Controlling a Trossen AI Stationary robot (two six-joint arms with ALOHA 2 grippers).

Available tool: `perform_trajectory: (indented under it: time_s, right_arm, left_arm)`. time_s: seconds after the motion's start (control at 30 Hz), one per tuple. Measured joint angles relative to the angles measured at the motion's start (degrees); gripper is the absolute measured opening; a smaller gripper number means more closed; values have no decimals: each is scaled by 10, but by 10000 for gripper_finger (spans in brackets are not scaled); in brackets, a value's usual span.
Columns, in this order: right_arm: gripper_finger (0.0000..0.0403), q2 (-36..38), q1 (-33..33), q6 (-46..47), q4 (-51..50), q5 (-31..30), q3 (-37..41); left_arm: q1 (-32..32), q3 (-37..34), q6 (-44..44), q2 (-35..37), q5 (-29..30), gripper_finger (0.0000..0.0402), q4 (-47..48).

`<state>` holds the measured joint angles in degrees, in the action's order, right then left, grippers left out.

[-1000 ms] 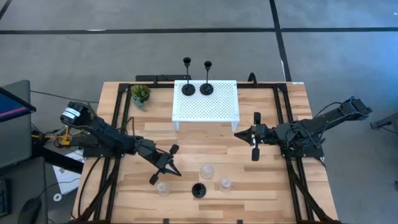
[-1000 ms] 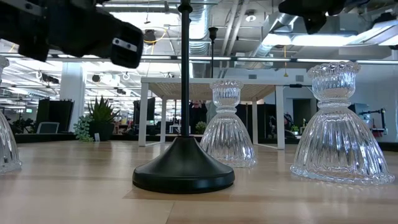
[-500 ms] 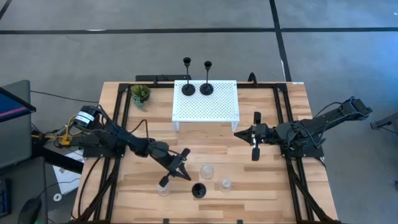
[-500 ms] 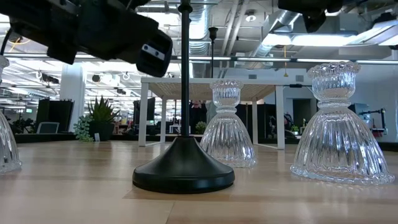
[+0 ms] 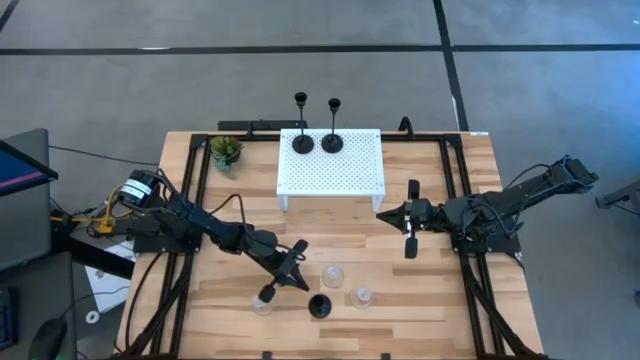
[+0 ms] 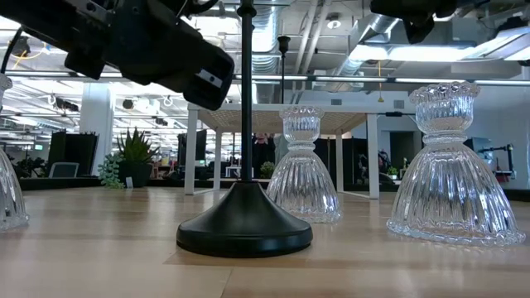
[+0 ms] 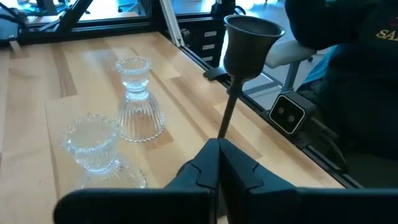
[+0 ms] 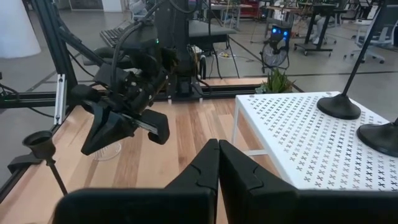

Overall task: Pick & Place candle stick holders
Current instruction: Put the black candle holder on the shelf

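The black holder's thin stem [image 7: 228,116] is out ahead of my left gripper's closed fingers, so I should open them and reach forward around the stem [image 6: 247,93] before I lift.
One black candle stick holder [image 5: 319,305] stands on its disc base near the table's near edge. Three clear glass holders [image 5: 332,275] [image 5: 363,296] [image 5: 262,303] stand around it. Two more black holders [image 5: 303,143] [image 5: 332,142] stand on the white perforated rack [image 5: 350,175]. My left gripper [image 5: 300,284] is shut and empty. In the left wrist view its tips [image 7: 217,149] sit just short of the black holder's thin stem [image 7: 231,102]. My right gripper [image 5: 381,213] is shut and empty, above the table just right of the rack's near right corner.
A small green potted plant [image 5: 226,152] stands left of the rack. Black frame rails [image 5: 190,200] run along the table's left and right sides. In the low view the black holder's base [image 6: 244,228] stands in front, with glass holders [image 6: 302,165] [image 6: 451,165] behind and to the right.
My left gripper has moved toward the table's right edge and a little toward the near edge, up to the black holder standing among the glass ones. It has stayed shut. The holders have not moved.
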<state>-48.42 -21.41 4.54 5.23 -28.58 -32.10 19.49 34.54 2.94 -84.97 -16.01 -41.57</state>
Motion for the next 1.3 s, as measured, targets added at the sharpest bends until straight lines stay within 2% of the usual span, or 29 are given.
perform_trajectory:
  time_s: [0.23, 0.47, 0.73, 1.0, 1.3]
  right_arm:
    - [0, 0, 0, 0, 2, 0, 0]
    - [0, 0, 0, -1, 4, 0, 0]
    - [0, 0, 0, 0, 0, 2, 0]
    - [0, 0, 0, 0, -1, 2, 0]
    - [0, 0, 0, 0, 0, 2, 0]
  left_arm:
    - [1, 1, 10, -10, -1, 4, 1]
    - [9, 33, 13, -56, -7, 4, 0]
    - [9, 42, 12, -52, -7, 19, -5]
    - [14, 42, 11, -52, -2, 79, -11]
    - [37, 43, 11, -54, 52, 153, -30]
